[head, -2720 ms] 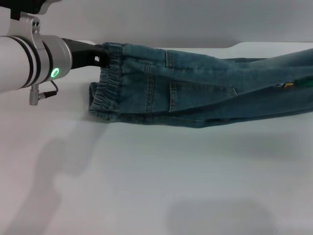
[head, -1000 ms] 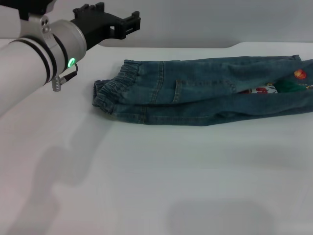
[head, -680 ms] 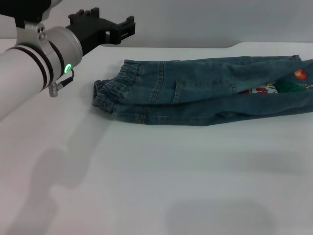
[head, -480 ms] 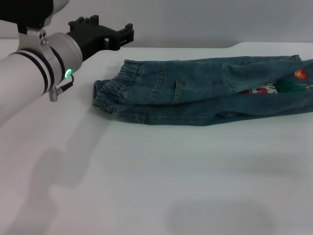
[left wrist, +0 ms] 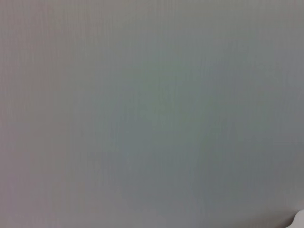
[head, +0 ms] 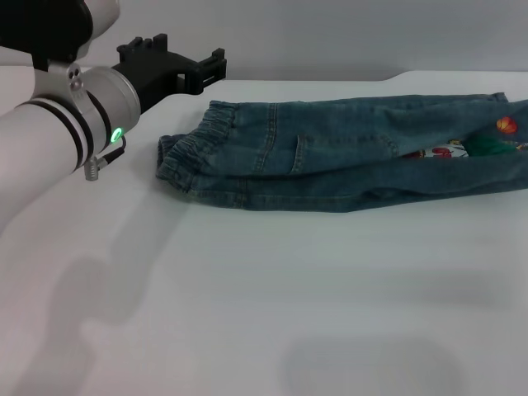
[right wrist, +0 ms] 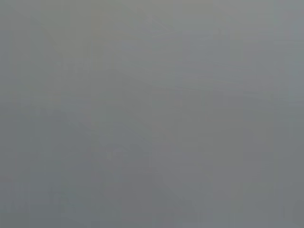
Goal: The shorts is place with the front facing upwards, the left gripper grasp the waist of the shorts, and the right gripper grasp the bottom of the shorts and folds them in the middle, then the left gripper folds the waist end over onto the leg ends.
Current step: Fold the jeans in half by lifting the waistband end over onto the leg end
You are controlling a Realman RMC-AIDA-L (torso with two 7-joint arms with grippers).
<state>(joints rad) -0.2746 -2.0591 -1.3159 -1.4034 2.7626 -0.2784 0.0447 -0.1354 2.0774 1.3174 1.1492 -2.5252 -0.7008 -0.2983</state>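
Observation:
I can see the jeans gape at the leg ends with the printed lining (head: 452, 150) showing. Next, my right gripper takes the upper layer there (head: 493, 120) before my left gripper folds the waist over.
The jeans (head: 330, 165) lie flat on the white table (head: 264, 297), folded lengthwise into a long strip. The gathered waist (head: 186, 153) is at the strip's left end. The leg ends (head: 487, 153) are at the right edge of the head view, with colourful printed lining (head: 450, 151) showing in the opening. My left gripper (head: 210, 68) hovers up and to the left of the waist, clear of the cloth, open and holding nothing. The right gripper is out of view. Both wrist views show only a plain grey surface.
Bare white table surface spreads in front of the jeans and to their left. The table's far edge (head: 330, 80) runs just behind the jeans. My left arm (head: 58, 140) crosses the left side above the table.
The left gripper has let go of the waist and lifted up and away towards the table's far edge. The jeans have settled flat, with the lining now showing. Over the last second the arm barely shifted.

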